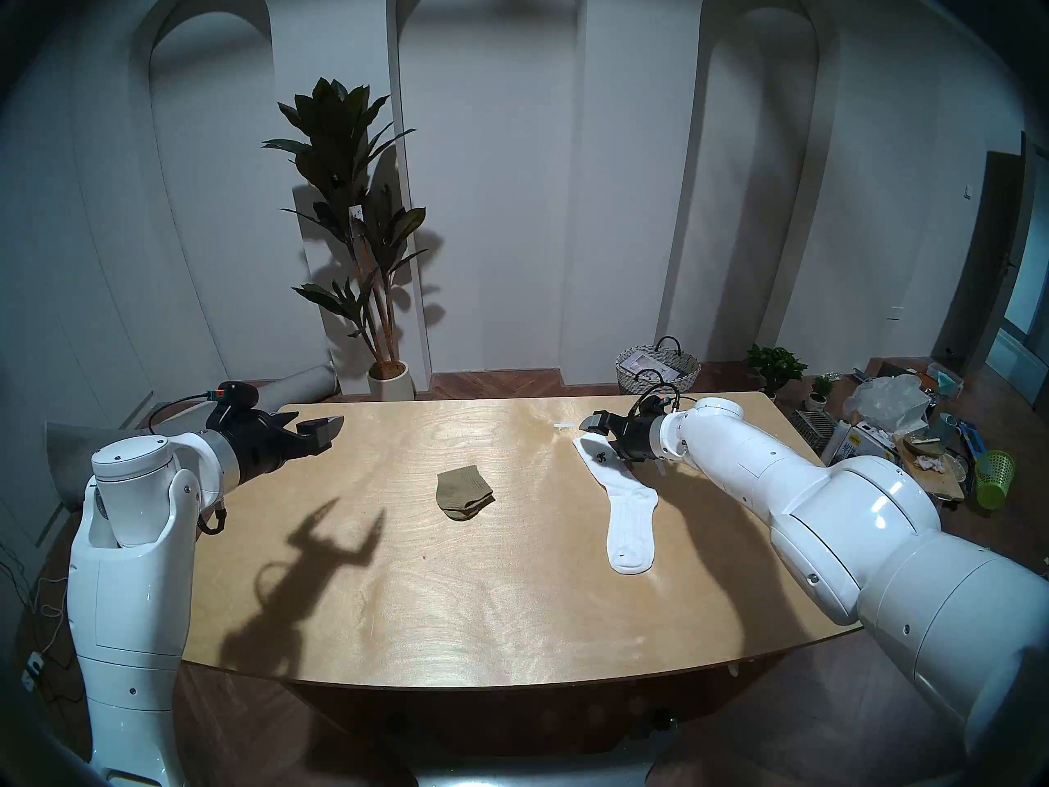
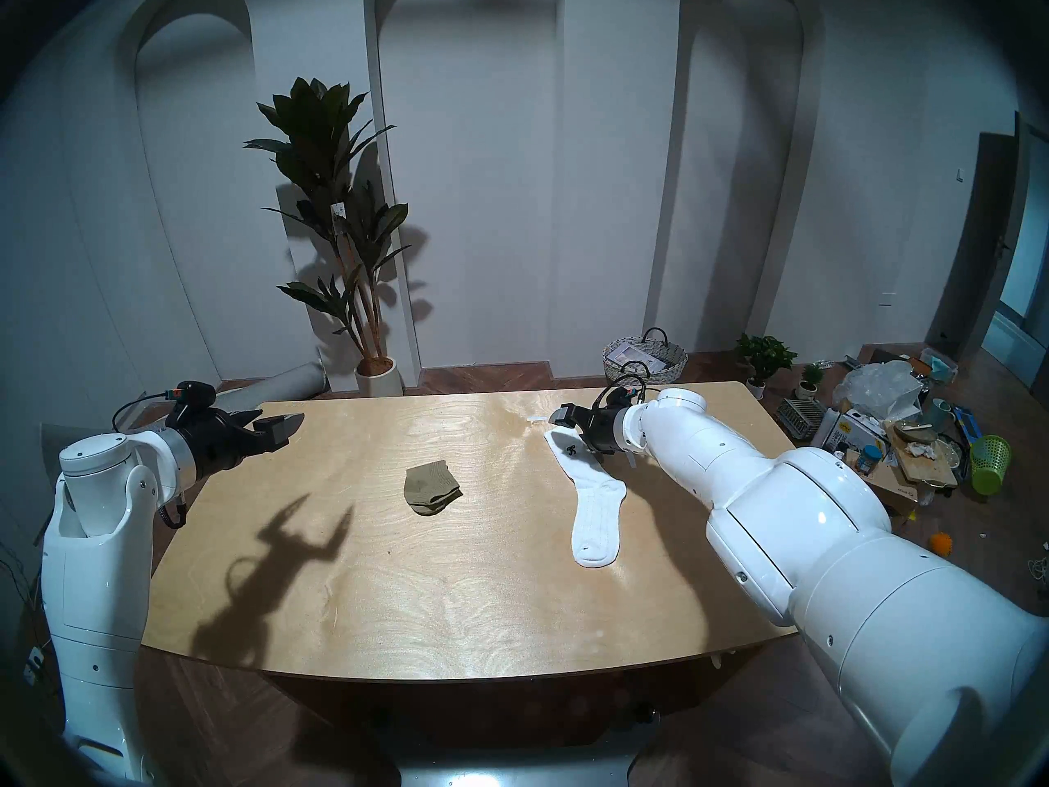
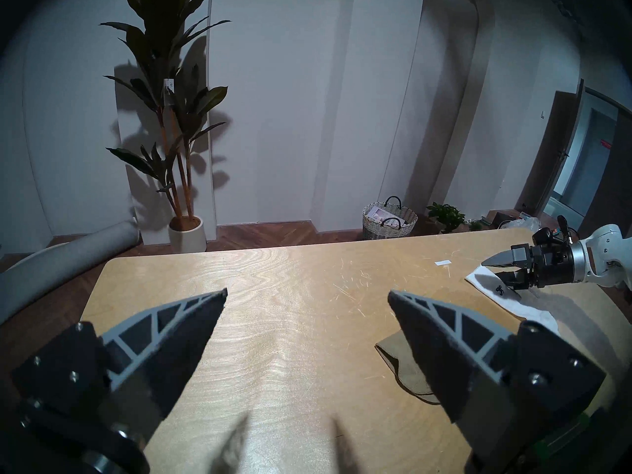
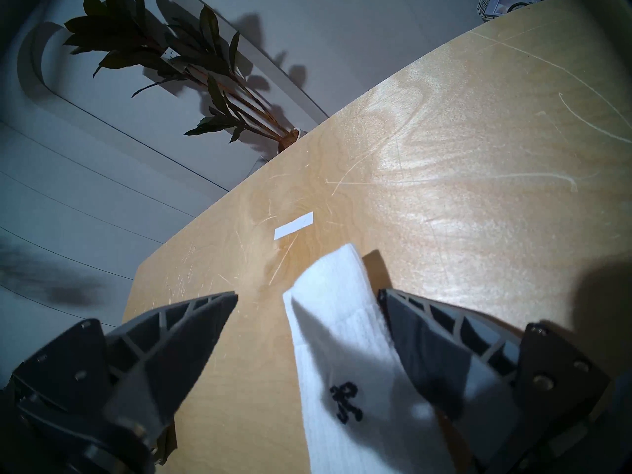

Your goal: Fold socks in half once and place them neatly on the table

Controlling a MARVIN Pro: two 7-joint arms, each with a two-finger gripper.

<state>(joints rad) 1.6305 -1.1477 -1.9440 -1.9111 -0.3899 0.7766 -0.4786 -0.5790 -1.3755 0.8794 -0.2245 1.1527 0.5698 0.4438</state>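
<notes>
My gripper will make the white sock (image 1: pixel 629 507) bend limply and drag its toe along a little when I fold the cuff over, because the toe end (image 1: pixel 630 558) lies flat and free.
The olive-brown sock (image 1: pixel 462 491) lies folded on the middle of the wooden table (image 1: pixel 511 598); it also shows partly behind a finger in the left wrist view (image 3: pixel 396 364). The white sock (image 1: pixel 627 519) lies stretched out flat on the table's right part, its cuff with the black emblem (image 4: pixel 345 403) at the far end. My right gripper (image 1: pixel 596 436) is open just above that cuff (image 4: pixel 328 292), one finger over the sock's edge, the other over bare wood. My left gripper (image 1: pixel 326 428) is open and empty above the table's far left corner.
A small white paper strip (image 4: pixel 294 226) lies just beyond the cuff. Behind the table stand a tall potted plant (image 1: pixel 352 229) and a wicker basket (image 1: pixel 658 368). Clutter and a green bin (image 1: pixel 993 479) sit on the floor at the right.
</notes>
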